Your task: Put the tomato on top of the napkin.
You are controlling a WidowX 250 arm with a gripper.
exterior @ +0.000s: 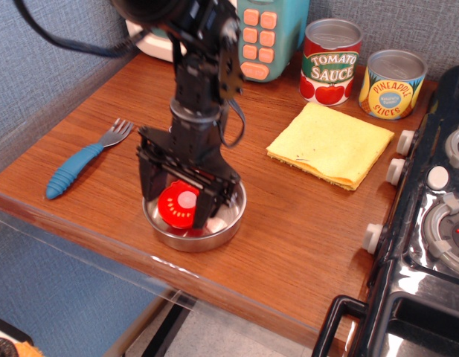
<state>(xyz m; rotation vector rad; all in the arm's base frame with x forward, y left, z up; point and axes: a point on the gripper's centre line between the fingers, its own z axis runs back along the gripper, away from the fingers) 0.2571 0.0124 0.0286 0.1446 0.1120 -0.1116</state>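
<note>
The tomato's flat side [176,206] with its white centre [186,199] faces up between the robot gripper's fingers, so the tomato will tip that flat side sideways when the robot lifts it.
The tomato [178,206], a red toy half with a white centre and white seed dots, lies in a round steel pan [224,226] near the table's front edge. My black gripper [179,202] is lowered into the pan, open, with one finger on each side of the tomato. I cannot tell whether the fingers touch it. The napkin [330,143], a folded yellow cloth, lies flat to the right at the back, apart from the gripper.
A blue-handled fork [86,158] lies left of the pan. A Tomato Sauce can [330,61] and a pineapple slices can [392,83] stand behind the napkin. A toy microwave [263,37] is at the back. A stove [430,223] borders the right side.
</note>
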